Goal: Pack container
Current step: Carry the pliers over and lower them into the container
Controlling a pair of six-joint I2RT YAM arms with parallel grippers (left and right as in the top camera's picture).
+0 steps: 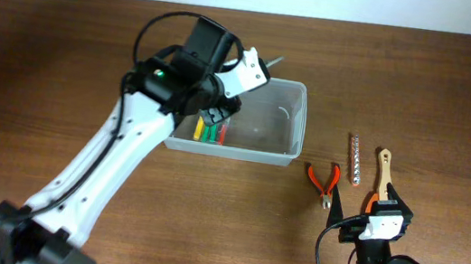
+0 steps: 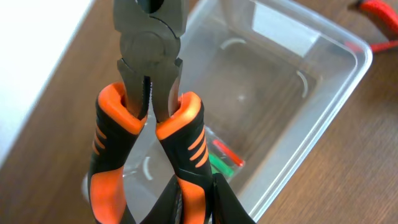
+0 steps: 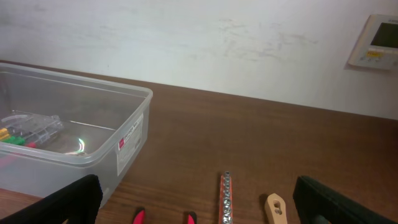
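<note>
The container's bottom beside the screwdriver case (image 1: 264,125) is clear for the pliers, so the robot's left gripper should go on lowering them there until they rest below the container's rim (image 1: 255,154).
The container (image 1: 299,122) is a large clear plastic tub at the table's middle; its rim shows as well in the left wrist view (image 2: 357,59) and the right wrist view (image 3: 134,96). My left gripper (image 1: 253,69) hangs over its far left part, shut on pliers with orange and black handles (image 2: 149,87). The black fingers (image 2: 233,205) clamp the right handle, and the steel nose (image 1: 274,61) points past the tub's far rim. My right gripper (image 1: 385,220) stands open well above the table near the front edge, nothing between its fingers (image 3: 339,202).
A small clear case of screwdrivers (image 1: 211,132) lies in the tub's left end. To the right of the tub lie red-handled pliers (image 1: 324,180), a rail of sockets (image 1: 355,159) and a wooden-handled tool (image 1: 383,170). A white wall rises behind the table.
</note>
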